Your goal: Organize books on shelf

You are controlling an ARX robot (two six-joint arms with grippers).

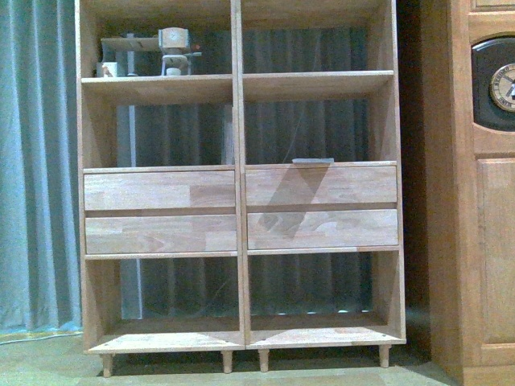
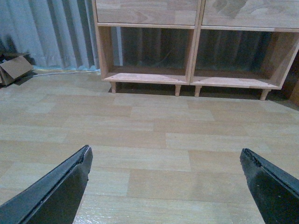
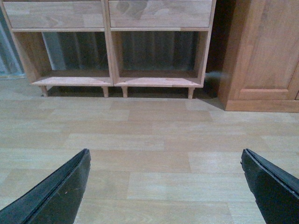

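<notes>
My gripper will lift the book, and the book will tilt but stay closed, because the fingers will pinch the white-covered book's covers together at its overhanging edge (image 1: 312, 161).
The light-wood shelf (image 1: 239, 169) fills the front view, with four plank drawers and open compartments. Its bottom compartments also show in the left wrist view (image 2: 191, 46) and the right wrist view (image 3: 110, 46). No white or teal book shows clearly. A thin flat grey object (image 1: 312, 161) lies on the ledge above the upper right drawer; I cannot tell what it is. My left gripper (image 2: 166, 153) is open and empty above the wood floor, well short of the shelf. My right gripper (image 3: 166, 155) is open and empty likewise. Neither arm shows in the front view.
A grey device (image 1: 173, 50) stands in the shelf's upper left compartment. A darker cabinet with a clock (image 1: 483, 193) stands right of the shelf, also in the right wrist view (image 3: 261, 56). A blue curtain (image 1: 36, 161) hangs behind. A cardboard box (image 2: 15, 69) sits on the floor at left.
</notes>
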